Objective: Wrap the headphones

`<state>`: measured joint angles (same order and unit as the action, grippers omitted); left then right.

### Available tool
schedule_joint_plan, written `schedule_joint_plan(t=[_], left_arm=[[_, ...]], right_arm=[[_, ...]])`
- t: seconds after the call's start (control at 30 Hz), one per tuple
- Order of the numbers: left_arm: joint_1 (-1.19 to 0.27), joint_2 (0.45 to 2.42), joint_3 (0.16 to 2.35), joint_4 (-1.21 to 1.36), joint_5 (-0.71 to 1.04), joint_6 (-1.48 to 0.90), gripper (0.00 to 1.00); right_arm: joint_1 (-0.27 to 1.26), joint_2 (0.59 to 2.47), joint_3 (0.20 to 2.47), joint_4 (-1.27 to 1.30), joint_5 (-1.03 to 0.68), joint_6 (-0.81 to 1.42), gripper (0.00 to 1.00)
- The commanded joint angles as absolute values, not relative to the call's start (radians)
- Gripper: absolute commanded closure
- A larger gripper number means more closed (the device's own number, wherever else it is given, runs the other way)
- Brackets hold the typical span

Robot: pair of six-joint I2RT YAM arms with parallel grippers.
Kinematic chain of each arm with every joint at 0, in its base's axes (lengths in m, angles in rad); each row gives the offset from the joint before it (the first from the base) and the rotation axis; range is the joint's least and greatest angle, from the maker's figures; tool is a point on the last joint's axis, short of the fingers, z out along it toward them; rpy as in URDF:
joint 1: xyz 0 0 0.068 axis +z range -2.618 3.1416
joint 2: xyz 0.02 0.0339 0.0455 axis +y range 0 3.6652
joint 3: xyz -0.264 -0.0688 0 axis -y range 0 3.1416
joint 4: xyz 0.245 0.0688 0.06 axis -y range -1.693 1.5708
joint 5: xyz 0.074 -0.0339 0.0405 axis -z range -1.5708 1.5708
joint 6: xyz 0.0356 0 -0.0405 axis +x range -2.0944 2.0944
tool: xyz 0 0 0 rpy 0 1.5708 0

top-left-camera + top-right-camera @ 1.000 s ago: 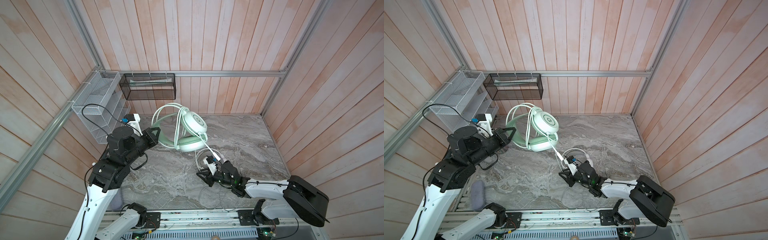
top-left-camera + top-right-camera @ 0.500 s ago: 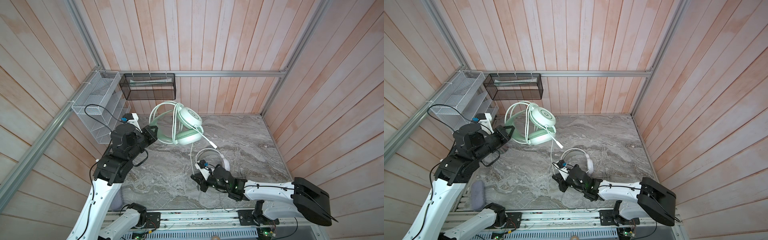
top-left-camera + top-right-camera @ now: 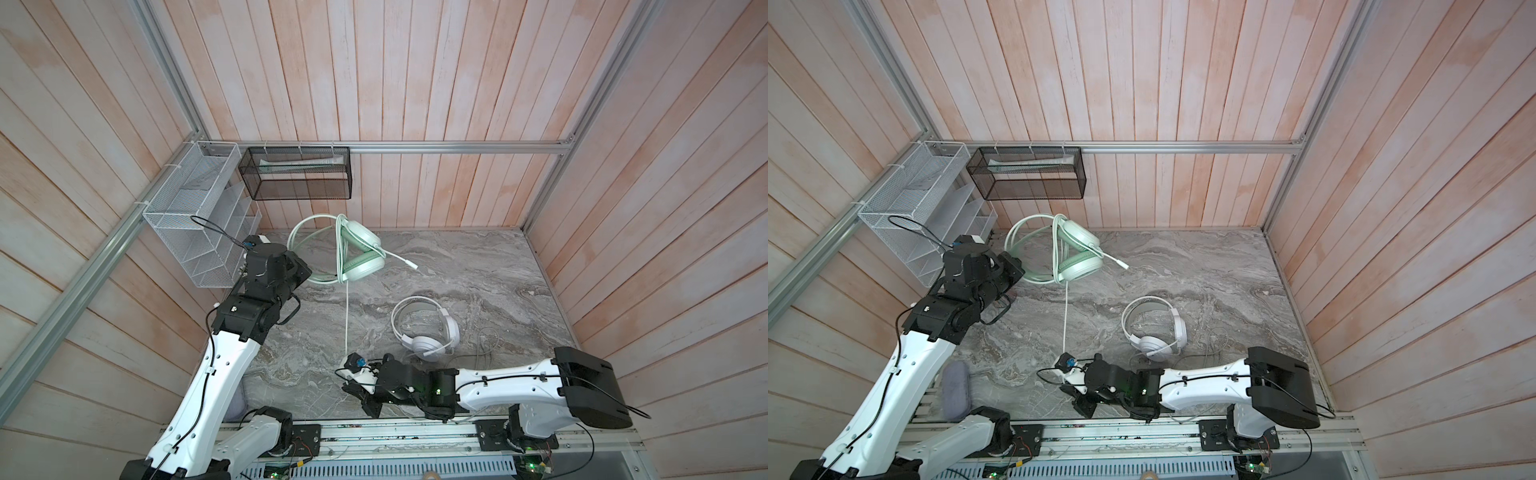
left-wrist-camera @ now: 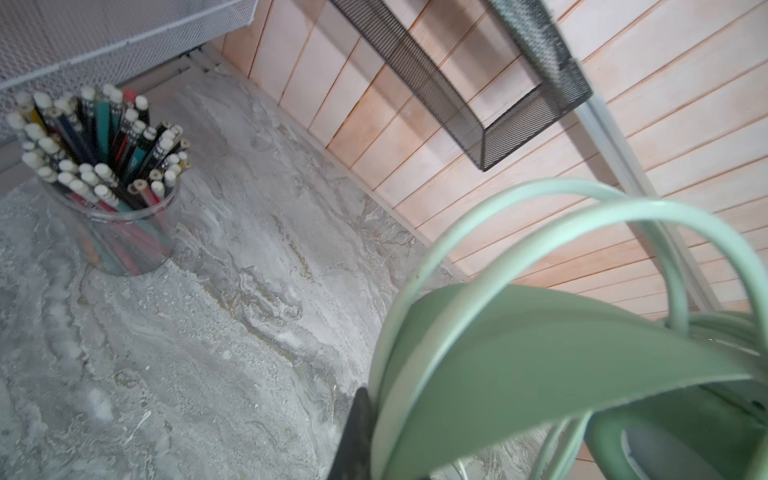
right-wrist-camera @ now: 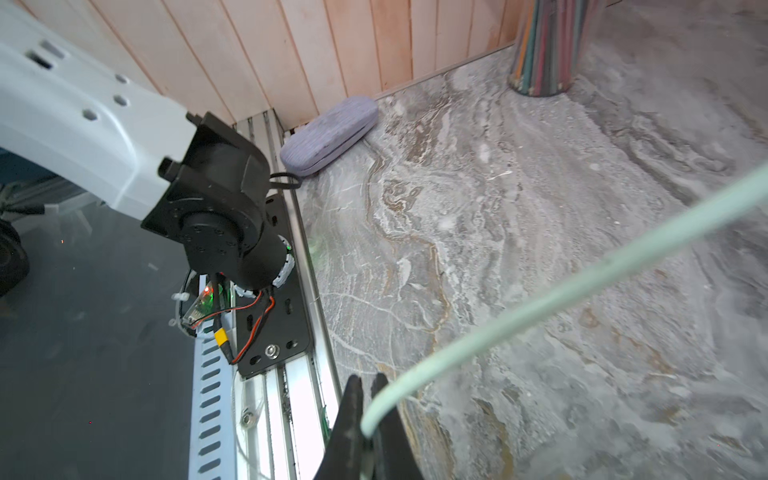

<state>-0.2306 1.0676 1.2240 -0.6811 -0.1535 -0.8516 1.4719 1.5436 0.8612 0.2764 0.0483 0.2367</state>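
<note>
My right gripper should turn back and carry the cable around the earcups' far side [image 3: 368,232], because the mint cable [image 3: 346,316] runs straight and tight from the earcups to it.
The mint green headphones [image 3: 361,253] [image 3: 1077,255] hang above the back left of the table, their cable looped around the earcups. My left gripper [image 3: 306,271] [image 3: 1018,268] is shut on their headband [image 4: 540,365]; one black finger [image 4: 356,419] shows beside the band. A straight stretch of mint cable [image 3: 346,324] [image 3: 1065,324] runs down to my right gripper [image 3: 353,392] [image 3: 1073,392] near the front edge. That gripper [image 5: 365,380] is shut on the cable [image 5: 540,307]. The white headphones [image 3: 428,332] [image 3: 1154,328] lie flat on the table right of centre, untouched.
A clear cup of pencils [image 4: 112,183] [image 5: 544,50] stands at the back left under the white wire basket [image 3: 187,224]. A black mesh basket [image 3: 297,174] hangs on the back wall. A grey glasses case [image 3: 955,390] [image 5: 328,137] lies front left. Thin white cable [image 3: 486,345] trails beside the white headphones.
My right gripper has closed on the mint cable and moved from beside the white headphones toward the front left, drawing the cable straight. The left gripper has shifted the mint headphones slightly left.
</note>
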Motion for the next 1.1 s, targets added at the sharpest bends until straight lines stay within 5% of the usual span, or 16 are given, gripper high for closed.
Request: schedule_joint_plan(t=[0.0, 0.27, 0.57, 1.07], left_arm=[[-0.171, 1.076, 1.210, -0.538, -0.111, -1.002, 1.00], [-0.178, 1.090, 1.144, -0.539, -0.204, -0.931, 1.00], [-0.331, 1.065, 0.982, -0.565, -0.438, -0.736, 1.00], [-0.611, 0.765, 0.694, -0.505, -0.458, -0.336, 1.00]], right_arm=[[1.518, 1.626, 0.910, 0.165, -0.001, 0.196, 1.00], [1.539, 1.589, 1.094, -0.048, 0.012, 0.078, 1.00], [1.529, 1.481, 1.415, -0.524, 0.233, -0.134, 1.00], [1.213, 1.448, 1.713, -0.666, 0.300, -0.351, 1.00]])
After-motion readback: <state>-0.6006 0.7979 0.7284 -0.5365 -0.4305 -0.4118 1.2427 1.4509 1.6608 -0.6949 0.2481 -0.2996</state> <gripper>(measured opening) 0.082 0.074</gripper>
